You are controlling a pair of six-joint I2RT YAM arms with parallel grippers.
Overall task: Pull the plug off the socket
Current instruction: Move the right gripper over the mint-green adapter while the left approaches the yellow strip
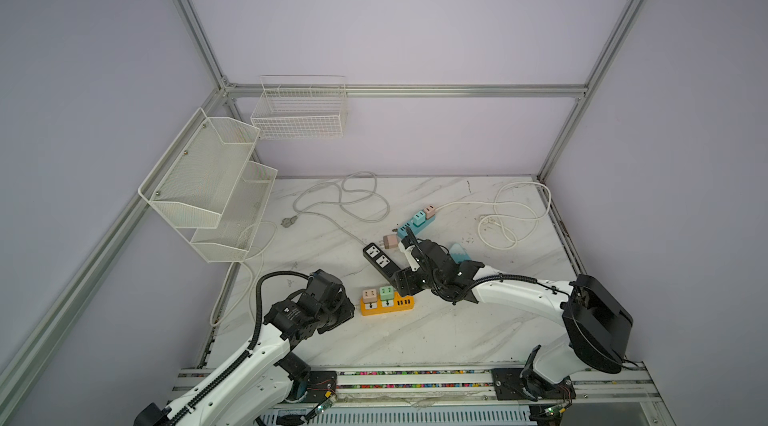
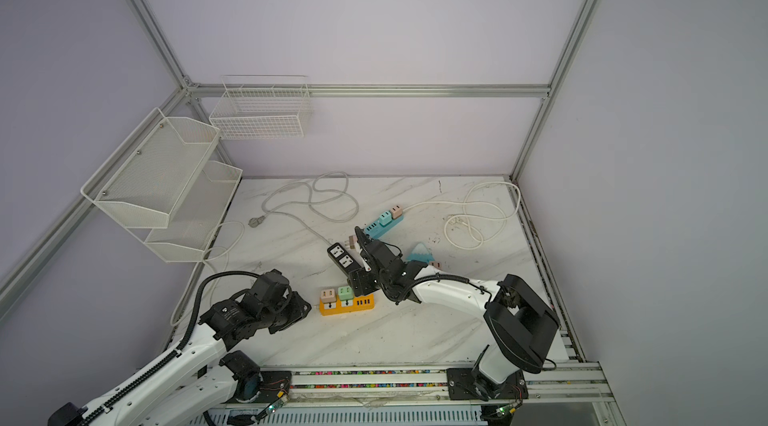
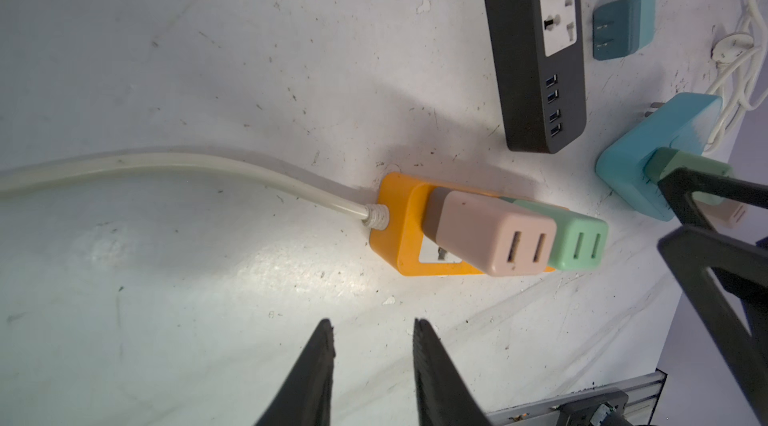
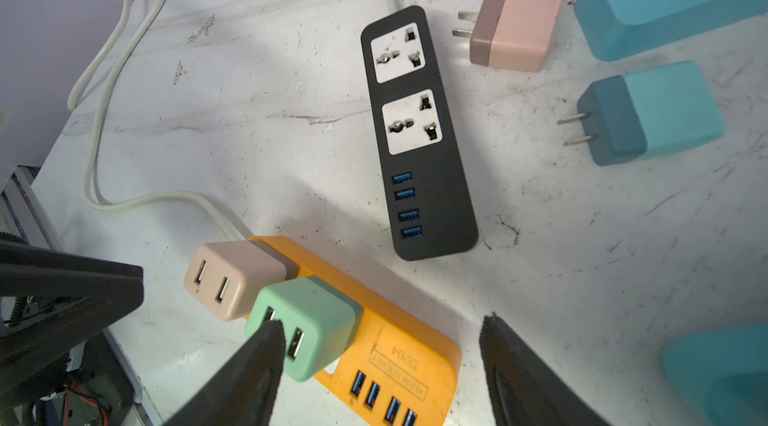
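Observation:
The orange socket strip (image 1: 380, 310) lies loose under both plugs, so my left gripper should steady the socket strip's cord end while my right gripper takes the green plug (image 1: 387, 293).
An orange socket strip (image 1: 402, 305) (image 4: 409, 340) lies near the table's front, with a pink plug (image 1: 369, 295) (image 3: 494, 232) and a green plug (image 1: 386, 293) (image 4: 309, 315) standing in it side by side. In the left wrist view my left gripper (image 3: 373, 322) sits just in front of the strip's cord end, over bare table. Its jaws stand a narrow gap apart with nothing between them. My right gripper (image 4: 382, 322) hangs open over the strip's USB end. One of its fingertips (image 4: 266, 345) is beside the green plug, the other beyond the strip's edge.
A black socket strip (image 1: 380, 259) lies just behind, with a loose pink plug (image 4: 515, 28) and a loose teal plug (image 4: 652, 112) beside it. A blue strip (image 1: 415, 222) with two plugs and white cords (image 1: 511, 211) lie further back. Wire baskets (image 1: 208, 187) hang at the left wall.

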